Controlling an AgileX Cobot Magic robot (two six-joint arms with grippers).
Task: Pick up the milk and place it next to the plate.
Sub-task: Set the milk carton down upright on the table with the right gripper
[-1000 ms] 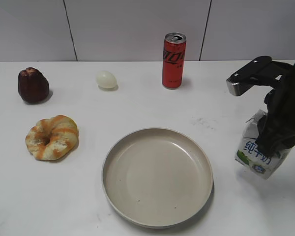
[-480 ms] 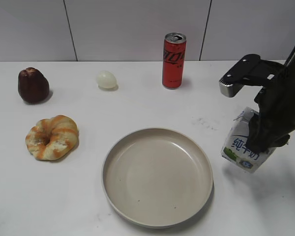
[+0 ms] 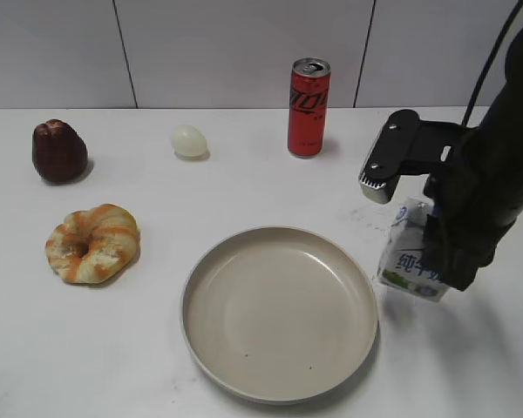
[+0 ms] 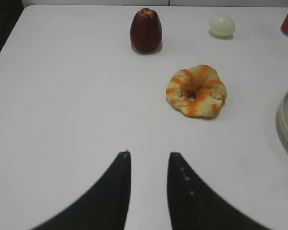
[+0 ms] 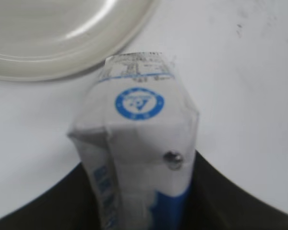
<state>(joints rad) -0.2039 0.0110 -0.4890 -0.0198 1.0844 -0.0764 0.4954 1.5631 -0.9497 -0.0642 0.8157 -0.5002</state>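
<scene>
The milk (image 3: 410, 254) is tilted with its bottom end toward the plate's rim. My right gripper needs to turn it upright before putting it down beside the plate (image 3: 404, 324).
My right gripper (image 3: 449, 252) is shut on the milk (image 3: 407, 257), a small white carton with blue characters, held tilted just right of the plate (image 3: 279, 313), a large round beige dish. I cannot tell whether the carton touches the table. In the right wrist view the milk (image 5: 139, 143) fills the space between the jaws (image 5: 139, 191), its side with a blue round mark in sight and its bottom end pointing towards the plate's rim (image 5: 62, 62). My left gripper (image 4: 148, 155) is open and empty over bare table; it is out of the exterior view.
A tall red can (image 3: 309, 107) stands at the back centre. A pale egg (image 3: 189, 140) and a dark red fruit (image 3: 59, 151) lie at the back left. A glazed ring-shaped bread (image 3: 92, 243) lies left of the plate.
My right gripper has carried the milk to the left, from the table's right side to close beside the plate's right rim. The left gripper's earlier state is not shown.
</scene>
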